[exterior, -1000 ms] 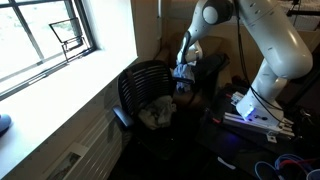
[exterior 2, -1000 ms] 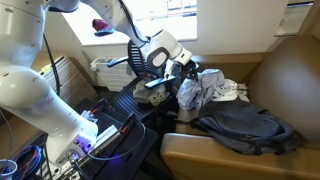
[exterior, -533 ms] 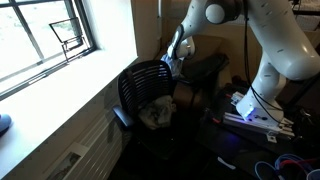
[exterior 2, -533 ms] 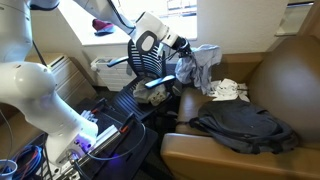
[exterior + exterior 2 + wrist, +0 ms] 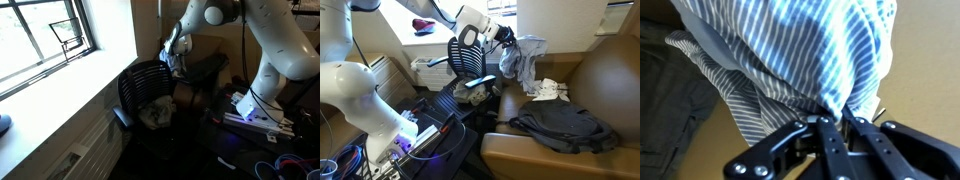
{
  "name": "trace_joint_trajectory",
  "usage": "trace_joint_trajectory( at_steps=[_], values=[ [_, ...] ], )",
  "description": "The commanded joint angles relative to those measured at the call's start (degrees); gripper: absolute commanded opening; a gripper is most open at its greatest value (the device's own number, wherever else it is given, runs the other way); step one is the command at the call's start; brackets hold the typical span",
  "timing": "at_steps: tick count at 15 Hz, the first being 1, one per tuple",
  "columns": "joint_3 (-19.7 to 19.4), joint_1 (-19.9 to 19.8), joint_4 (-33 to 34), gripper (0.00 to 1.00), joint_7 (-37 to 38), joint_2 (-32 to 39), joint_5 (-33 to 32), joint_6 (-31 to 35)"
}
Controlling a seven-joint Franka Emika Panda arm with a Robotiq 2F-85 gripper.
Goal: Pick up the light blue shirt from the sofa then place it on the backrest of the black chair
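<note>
My gripper is holding the light blue shirt, and the light blue shirt's lower end hangs below the top of the black chair's backrest. I should raise the shirt higher before I carry it over.
My gripper is shut on the light blue striped shirt and holds it up in the air above the brown sofa. The shirt hangs down from the jaws, just beside the black chair's mesh backrest. In the wrist view the striped cloth fills the frame, pinched between my gripper jaws. In an exterior view the gripper is above and behind the black chair backrest.
A dark grey backpack and a small white cloth lie on the sofa seat. Clothes lie on the chair seat. A window sill is beside the chair. Cables and the robot base are on the floor side.
The gripper has lifted the shirt off the sofa and carried it higher, towards the chair backrest. The white cloth stayed behind on the sofa.
</note>
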Motion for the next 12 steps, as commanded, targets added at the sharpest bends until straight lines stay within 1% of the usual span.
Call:
trace_joint_trajectory(
  at_steps=[1, 2, 3, 4, 6, 8, 9, 10, 11, 12],
  values=[
    [-4.06, 6.20, 4.99, 0.03, 2.39, 0.41, 2.71, 3.74],
    [-4.53, 7.84, 5.90, 0.03, 3.03, 0.48, 3.16, 5.52],
    [-4.22, 9.48, 6.28, 0.03, 3.93, 0.11, 3.86, 7.85],
    [-9.21, 15.02, 9.97, 0.03, 7.07, 2.59, 5.39, 4.42],
    [-6.53, 18.11, 9.31, 0.03, 9.75, -1.35, 1.49, 4.76],
    [-2.35, 20.23, 6.83, 0.03, 9.75, -6.62, -3.44, 4.65],
    [0.12, 20.99, 3.61, 0.03, 8.30, -9.93, -5.74, 4.62],
    [2.58, 20.78, 1.22, 0.03, 7.41, -12.64, -8.28, 4.56],
    [3.94, 20.78, -1.55, 0.03, 6.50, -14.74, -10.07, 3.43],
    [1.85, 22.66, -3.40, 0.03, 5.40, -15.00, -10.32, 0.80]
  ],
)
